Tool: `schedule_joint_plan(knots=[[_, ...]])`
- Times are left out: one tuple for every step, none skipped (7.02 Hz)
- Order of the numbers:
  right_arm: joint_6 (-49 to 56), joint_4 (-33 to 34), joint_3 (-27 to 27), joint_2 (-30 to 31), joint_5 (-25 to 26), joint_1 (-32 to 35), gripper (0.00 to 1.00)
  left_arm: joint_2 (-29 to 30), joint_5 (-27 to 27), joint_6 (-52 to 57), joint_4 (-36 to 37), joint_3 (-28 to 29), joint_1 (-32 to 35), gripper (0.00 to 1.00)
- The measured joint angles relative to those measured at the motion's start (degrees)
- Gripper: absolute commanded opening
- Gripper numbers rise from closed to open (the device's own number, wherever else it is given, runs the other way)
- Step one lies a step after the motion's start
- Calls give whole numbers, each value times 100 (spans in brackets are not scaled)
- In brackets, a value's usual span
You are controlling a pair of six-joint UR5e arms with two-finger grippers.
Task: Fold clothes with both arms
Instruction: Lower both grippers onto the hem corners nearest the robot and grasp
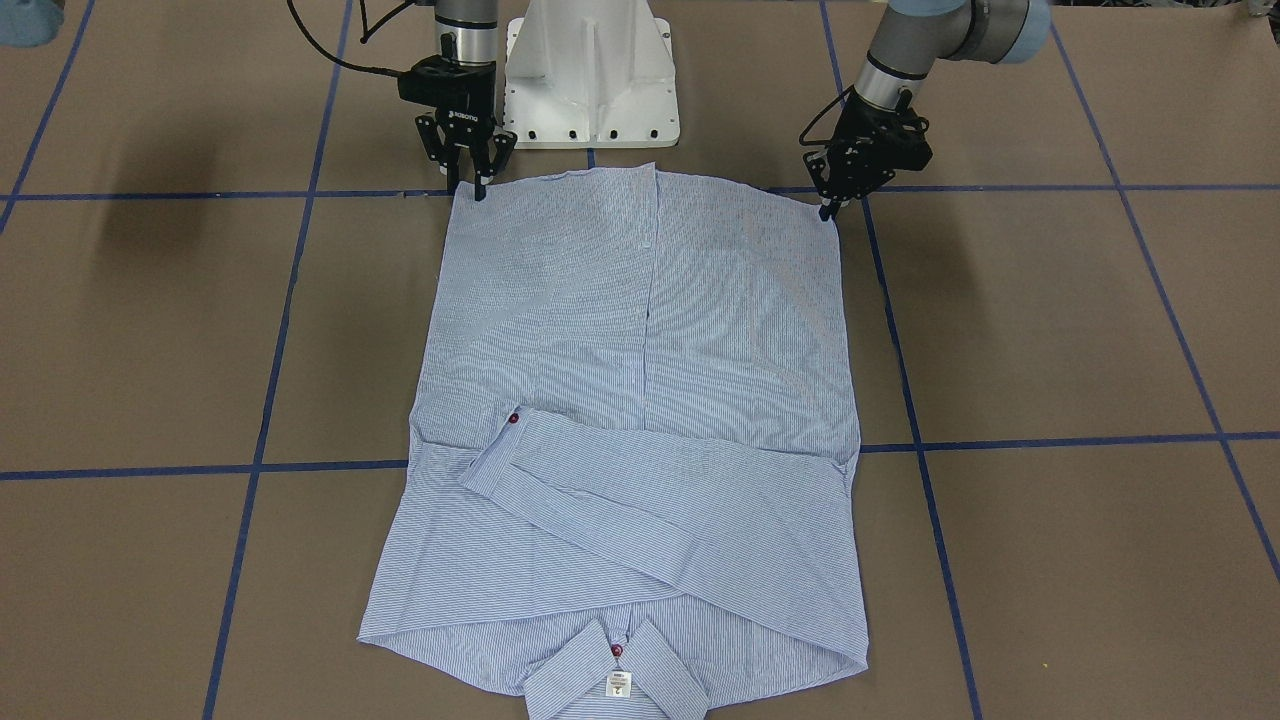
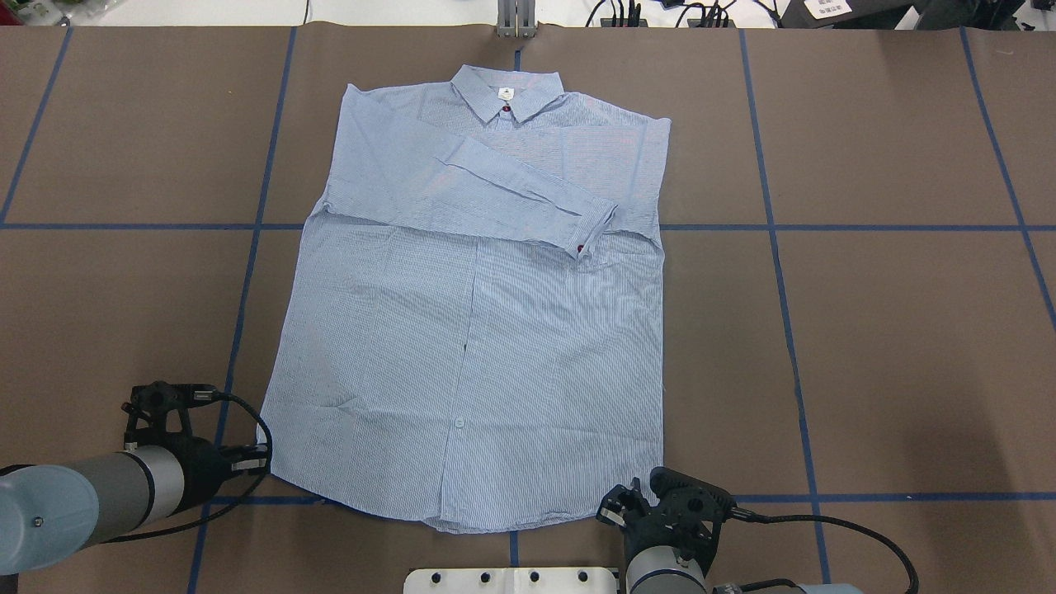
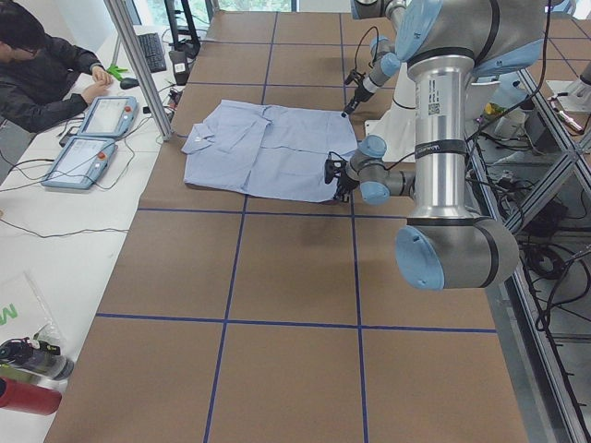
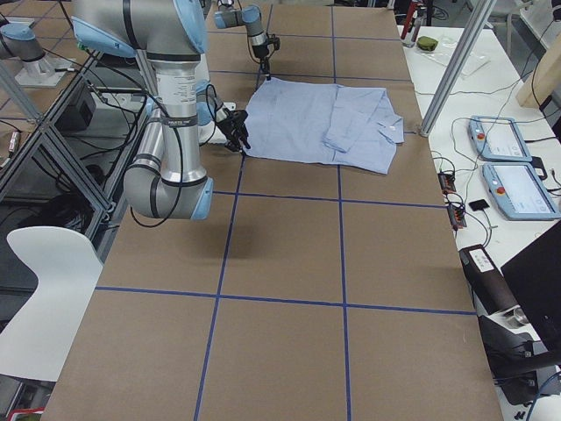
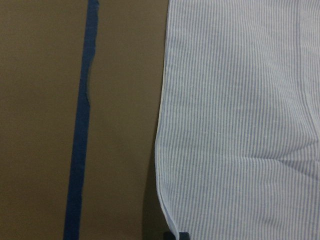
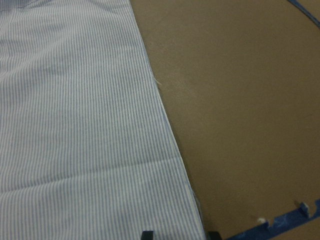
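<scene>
My grippers will fold the hem over toward the collar, and the hem's middle (image 1: 655,170) will sag then, because the hem bows slackly (image 1: 746,191) between them at its corners.
The light blue striped shirt (image 1: 640,330) lies flat on the brown table, collar (image 2: 507,92) far from the robot and hem nearest it. One sleeve is folded across the chest. My left gripper (image 1: 828,208) is at the hem's left corner (image 2: 266,450), fingertips together on the shirt's edge, as the left wrist view (image 5: 177,235) shows. My right gripper (image 1: 468,190) stands at the hem's right corner (image 2: 652,487). Its fingers are apart with the shirt's edge between them in the right wrist view (image 6: 180,233).
The white pedestal base (image 1: 590,80) stands just behind the hem. Blue tape lines (image 2: 775,247) grid the table. An operator (image 3: 42,74) sits at a side bench with teach pendants (image 3: 92,118). Bare brown tabletop lies on both sides of the shirt.
</scene>
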State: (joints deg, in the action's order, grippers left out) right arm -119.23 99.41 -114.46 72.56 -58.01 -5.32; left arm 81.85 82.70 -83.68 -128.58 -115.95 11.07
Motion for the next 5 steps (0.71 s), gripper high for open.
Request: schedule_joint_plan(knots=[[-12, 0, 4, -29, -1, 6, 0, -1, 0, 1, 0, -8, 0, 0], [-16, 0, -7, -39, -5, 15, 0, -2, 2, 1, 0, -25, 0, 0], [-11, 0, -29, -38, -7, 32, 0, -2, 8, -1, 0, -63, 0, 0], [9, 1, -126, -20, -17, 63, 0, -2, 16, -4, 2, -160, 0, 0], [41, 15, -404, 58, -43, 100, 0, -5, 65, -7, 16, -409, 3, 0]])
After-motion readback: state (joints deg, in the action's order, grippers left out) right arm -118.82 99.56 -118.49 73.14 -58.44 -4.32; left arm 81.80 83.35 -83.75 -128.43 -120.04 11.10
